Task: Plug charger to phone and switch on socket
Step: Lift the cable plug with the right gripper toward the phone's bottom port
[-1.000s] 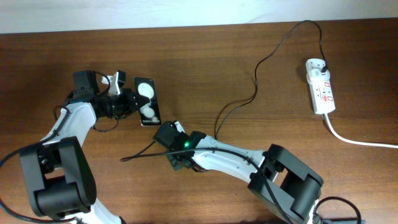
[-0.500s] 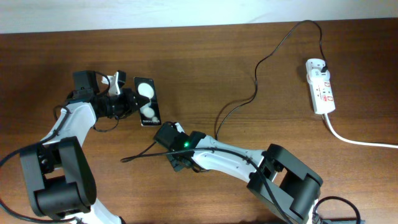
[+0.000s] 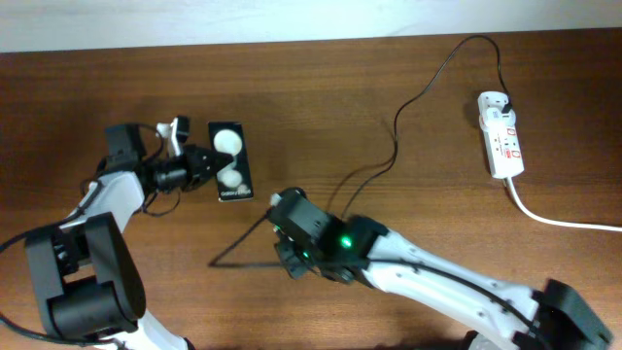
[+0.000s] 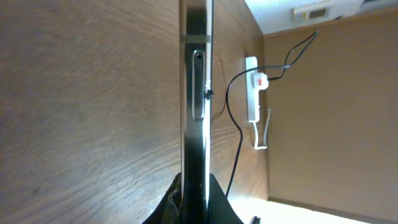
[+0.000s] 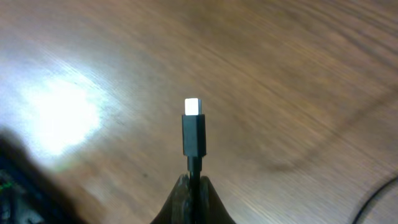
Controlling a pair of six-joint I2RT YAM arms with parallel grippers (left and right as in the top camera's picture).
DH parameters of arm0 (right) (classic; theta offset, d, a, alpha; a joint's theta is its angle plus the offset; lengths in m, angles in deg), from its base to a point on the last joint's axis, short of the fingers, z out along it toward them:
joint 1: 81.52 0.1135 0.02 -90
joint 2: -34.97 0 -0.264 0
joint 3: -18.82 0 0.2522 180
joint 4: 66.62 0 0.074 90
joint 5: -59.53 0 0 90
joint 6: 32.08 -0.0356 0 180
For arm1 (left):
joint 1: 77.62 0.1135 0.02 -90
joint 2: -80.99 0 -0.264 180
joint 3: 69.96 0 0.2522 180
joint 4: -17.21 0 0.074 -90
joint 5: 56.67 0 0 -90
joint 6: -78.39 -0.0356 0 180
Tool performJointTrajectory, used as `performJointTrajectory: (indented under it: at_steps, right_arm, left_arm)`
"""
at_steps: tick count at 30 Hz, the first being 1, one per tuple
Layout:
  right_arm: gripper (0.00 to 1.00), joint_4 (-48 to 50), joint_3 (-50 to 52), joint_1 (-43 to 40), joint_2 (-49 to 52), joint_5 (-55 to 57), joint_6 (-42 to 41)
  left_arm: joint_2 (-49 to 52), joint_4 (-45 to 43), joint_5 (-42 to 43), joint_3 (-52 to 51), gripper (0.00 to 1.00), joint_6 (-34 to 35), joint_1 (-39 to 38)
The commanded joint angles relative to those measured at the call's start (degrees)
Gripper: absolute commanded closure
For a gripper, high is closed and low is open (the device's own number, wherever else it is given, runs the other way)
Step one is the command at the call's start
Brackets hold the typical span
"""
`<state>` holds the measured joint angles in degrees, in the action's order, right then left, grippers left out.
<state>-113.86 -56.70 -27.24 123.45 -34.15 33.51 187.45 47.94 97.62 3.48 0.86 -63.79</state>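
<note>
The phone's bottom edge (image 3: 235, 198) is off to one side of the charger's plug tip (image 5: 193, 107), so next my left gripper lines the phone up with the plug tip.
The phone (image 3: 229, 163) is a black slab with bright reflections on its screen, lying left of centre. My left gripper (image 3: 202, 167) is shut on its left edge. The left wrist view shows the phone edge-on (image 4: 196, 93) between my left gripper's (image 4: 195, 190) jaws. My right gripper (image 3: 290, 262) is below and right of the phone, apart from it. It is shut on the charger (image 5: 193, 134) just behind the small plug tip, which points away from the jaws above the wood. The black cable (image 3: 398, 126) runs to the white socket (image 3: 501, 136) at the far right.
A thick white cord (image 3: 564, 222) leaves the socket toward the right edge. The socket (image 4: 251, 93) and cable (image 4: 231, 99) show far off in the left wrist view. A slack cable loop (image 3: 238, 241) lies left of the right wrist. A pale wall borders the table's far edge.
My right arm has swung to the right and turned, carrying the plug with it; the cable loop shifted. My left gripper and the phone moved slightly down and left.
</note>
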Motion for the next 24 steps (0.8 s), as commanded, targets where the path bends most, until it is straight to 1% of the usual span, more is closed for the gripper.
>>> performJointTrajectory:
  at_steps: [1,4,9,11,13,19,24]
  right_arm:
    - [0.96,7.74,8.48,-0.37,-6.56,-4.33,-1.11]
    - [0.96,16.44,13.00,-0.46,-7.52,-5.97,-5.57]
    - [0.96,21.49,13.92,-0.46,-4.50,-6.62,-6.36]
    - [0.96,23.23,13.94,-0.76,-3.78,-6.27,-7.52]
    - [0.96,24.61,13.99,-2.03,-3.21,-4.81,-9.62]
    - [0.96,29.99,13.99,-3.74,-0.42,-4.28,-9.60]
    - [0.96,31.19,13.97,-4.44,0.02,-4.26,-9.57]
  left_arm:
    - [-0.17,-5.62,7.91,-3.19,1.00,2.38,1.90]
    - [-0.17,-13.40,7.98,-5.88,1.00,10.43,0.74]
    - [-0.17,-22.77,7.74,-6.51,1.00,17.59,-4.33]
    - [-0.17,-25.35,7.76,-6.51,1.00,18.14,-5.55]
    - [-0.17,-26.01,7.76,-6.51,1.00,18.12,-6.29]
    - [-0.17,-26.43,7.98,-6.51,1.00,18.12,-6.32]
    - [-0.17,-26.99,7.98,-6.51,1.00,18.10,-6.32]
